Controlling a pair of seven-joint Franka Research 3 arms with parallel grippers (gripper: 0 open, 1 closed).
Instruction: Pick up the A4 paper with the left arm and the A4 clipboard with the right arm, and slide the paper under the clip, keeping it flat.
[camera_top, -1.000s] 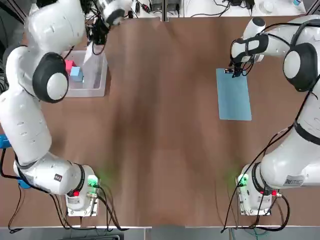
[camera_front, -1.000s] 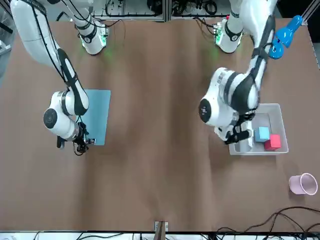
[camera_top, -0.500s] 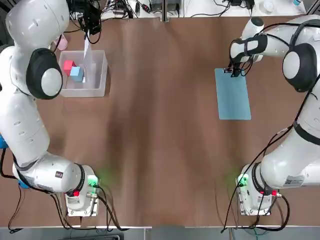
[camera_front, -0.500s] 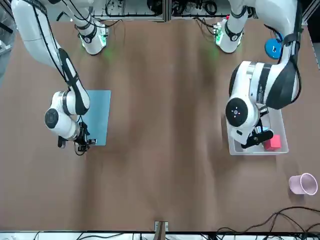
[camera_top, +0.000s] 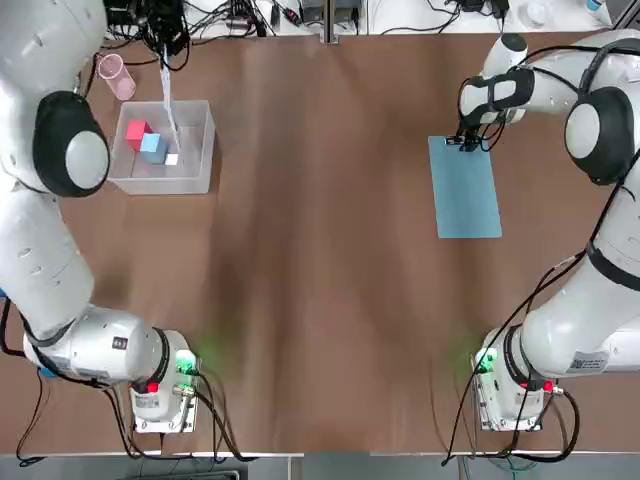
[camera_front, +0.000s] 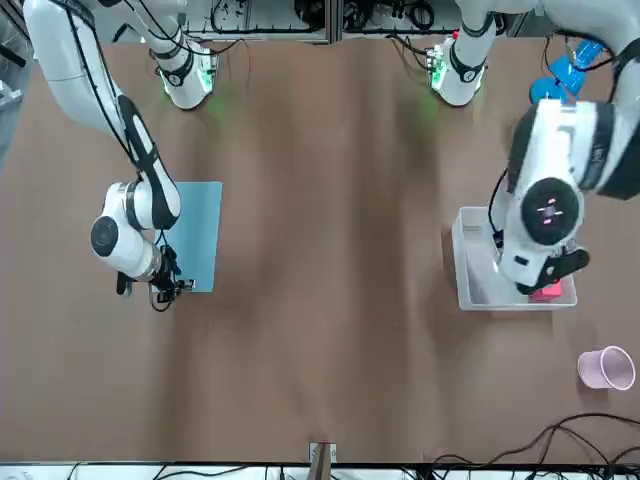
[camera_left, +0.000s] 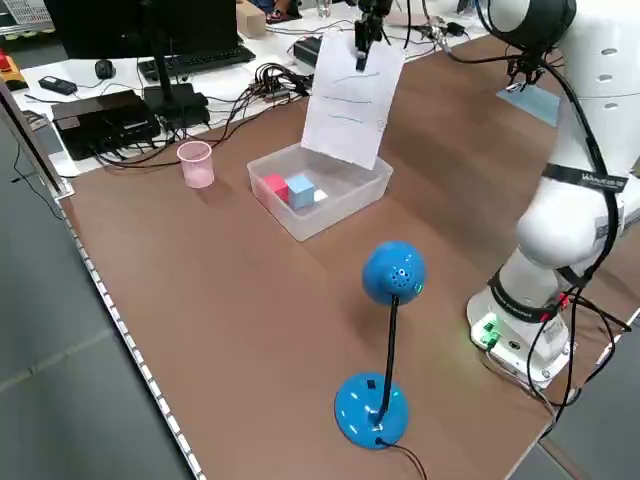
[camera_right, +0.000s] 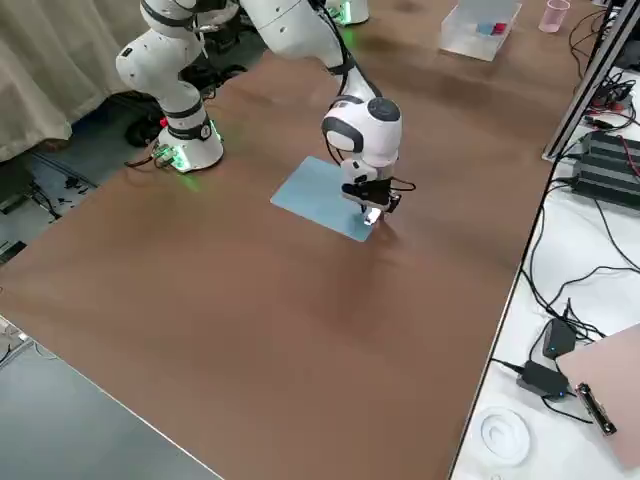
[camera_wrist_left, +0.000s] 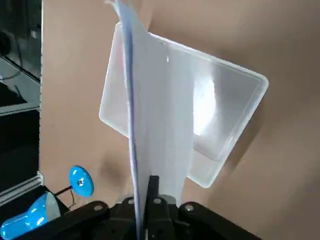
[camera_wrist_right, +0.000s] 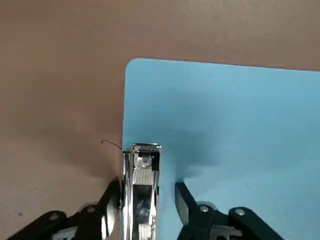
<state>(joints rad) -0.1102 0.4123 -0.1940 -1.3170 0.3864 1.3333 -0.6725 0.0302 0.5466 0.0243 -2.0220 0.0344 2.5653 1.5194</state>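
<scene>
The metal clip (camera_wrist_right: 142, 192) is fixed along the clipboard's edge, so the light-blue A4 clipboard (camera_front: 203, 228) will come along as one stiff, flat board when the robot carries the clip.
The A4 paper (camera_left: 352, 100) hangs on edge from my left gripper (camera_left: 364, 28), which is shut on its top edge, high above the plastic bin. In the left wrist view the paper (camera_wrist_left: 160, 125) runs away from the left gripper (camera_wrist_left: 147, 200) over the bin. The light-blue A4 clipboard (camera_top: 466, 190) lies flat on the table at the right. My right gripper (camera_wrist_right: 147, 189) is down at its far short edge, fingers straddling the clip (camera_wrist_right: 143, 167). One finger sits against the clip and a small gap shows at the other. The right gripper (camera_top: 468, 142) is open.
The translucent bin (camera_top: 205, 150) at the far left holds a red block (camera_top: 138, 132) and a blue block (camera_top: 152, 146). A pink cup (camera_top: 114, 76) stands beyond it. A blue desk lamp (camera_left: 385, 340) stands near the left arm's base. Cables and electronics line the far edge.
The left arm has risen and lifted the hanging paper higher above the bin. The right gripper's fingers have narrowed around the clip, and the clipboard has shifted slightly.
</scene>
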